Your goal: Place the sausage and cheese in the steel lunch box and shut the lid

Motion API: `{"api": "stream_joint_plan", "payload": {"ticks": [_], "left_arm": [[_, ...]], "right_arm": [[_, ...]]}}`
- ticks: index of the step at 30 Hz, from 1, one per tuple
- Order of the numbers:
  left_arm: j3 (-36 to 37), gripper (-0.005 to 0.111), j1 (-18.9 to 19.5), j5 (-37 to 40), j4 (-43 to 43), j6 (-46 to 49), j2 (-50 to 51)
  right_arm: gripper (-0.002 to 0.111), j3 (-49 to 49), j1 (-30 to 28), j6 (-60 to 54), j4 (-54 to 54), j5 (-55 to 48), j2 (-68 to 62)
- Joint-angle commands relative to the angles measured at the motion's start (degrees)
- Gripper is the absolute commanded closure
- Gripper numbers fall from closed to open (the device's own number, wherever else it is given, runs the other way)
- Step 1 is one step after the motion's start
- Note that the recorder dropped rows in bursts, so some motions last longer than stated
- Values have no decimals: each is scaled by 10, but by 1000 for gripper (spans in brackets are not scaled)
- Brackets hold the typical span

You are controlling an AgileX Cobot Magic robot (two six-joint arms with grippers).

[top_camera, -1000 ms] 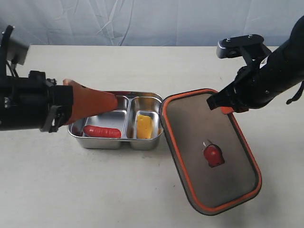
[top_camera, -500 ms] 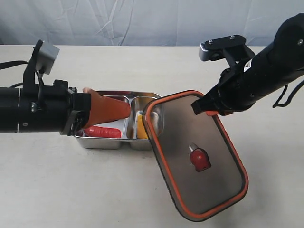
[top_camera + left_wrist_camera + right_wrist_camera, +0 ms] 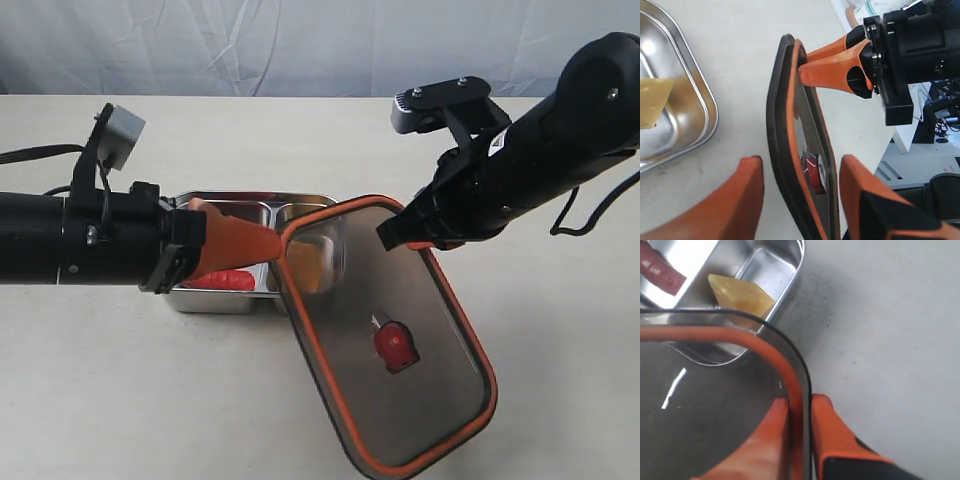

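Note:
The lid (image 3: 385, 335) hangs tilted next to the lunch box, so the robot's left gripper should grab the lid's rim (image 3: 284, 264) and hold the lid up over the lunch box before the right gripper grabs the opposite edge.
The steel lunch box (image 3: 250, 199) lies left of centre, with the red sausage (image 3: 222, 280) in its left compartment. The yellow cheese (image 3: 305, 265) in the right compartment shows through the dark, orange-rimmed lid (image 3: 430, 390). My right gripper (image 3: 428, 238) is shut on the lid's far edge and holds it tilted next to the box's right end. My left gripper (image 3: 262, 243) is open above the box; the lid's near edge (image 3: 790, 125) stands between its fingers (image 3: 740, 200) without touching. The right wrist view shows my right gripper (image 3: 801, 401) on the rim, with the cheese (image 3: 742, 297) and sausage (image 3: 660, 270) beyond.
The beige table (image 3: 150, 400) stretches round the box, and a white cloth backdrop (image 3: 300, 45) hangs behind it. The lid's red-orange valve (image 3: 393, 343) faces up. In the left wrist view the table edge (image 3: 890, 140) and dark equipment lie past the lid.
My right gripper has carried the lid leftward, so in the exterior view it now overlaps the box's right compartment. My left arm has moved right, bringing its open fingers around the lid's near edge.

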State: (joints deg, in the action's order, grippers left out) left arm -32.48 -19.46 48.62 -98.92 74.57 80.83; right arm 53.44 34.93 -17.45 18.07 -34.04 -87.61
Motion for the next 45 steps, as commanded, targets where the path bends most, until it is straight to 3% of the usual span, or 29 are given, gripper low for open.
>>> {"api": "stream_joint_plan", "payload": {"ticks": [1, 11, 12, 15, 16, 21, 23, 27, 29, 31, 38, 40, 45], "left_arm": [[2, 60, -1, 0, -10, 12, 1], [2, 61, -1, -8, -10, 25, 1], [2, 65, -1, -9, -10, 25, 1], [2, 100, -1, -9, -10, 37, 1], [2, 106, -1, -9, -10, 50, 1], [2, 106, -1, -8, -10, 54, 1], [-2, 106, -1, -8, -10, 54, 1], [-26, 106, -1, -1, -10, 55, -5], [-41, 106, -1, -5, -10, 55, -12], [-56, 106, -1, -20, -10, 55, -19], [-105, 106, -1, -124, 20, 55, -38], [-116, 106, -1, -155, 60, 55, -43], [-143, 106, -1, -185, 133, 56, -55]], "right_arm": [[108, 12, 6, -14, 18, 0, 6], [108, 35, 6, -92, 112, -24, 7], [108, 35, 6, -98, 117, -26, 7], [108, 35, 6, -101, 123, -31, 7], [108, 35, 6, -101, 123, -31, 7], [106, 35, 6, -104, 123, -34, 7], [95, 35, 6, -131, 123, -48, 7], [51, 35, 5, -140, 97, -62, 12], [40, 35, 5, -135, 74, -62, 23], [43, 35, 5, -120, 52, -56, 43], [68, 35, 5, -8, -92, -45, 145], [67, 35, 5, 7, -107, -49, 167], [51, 35, 5, 8, -110, -55, 209]]}}
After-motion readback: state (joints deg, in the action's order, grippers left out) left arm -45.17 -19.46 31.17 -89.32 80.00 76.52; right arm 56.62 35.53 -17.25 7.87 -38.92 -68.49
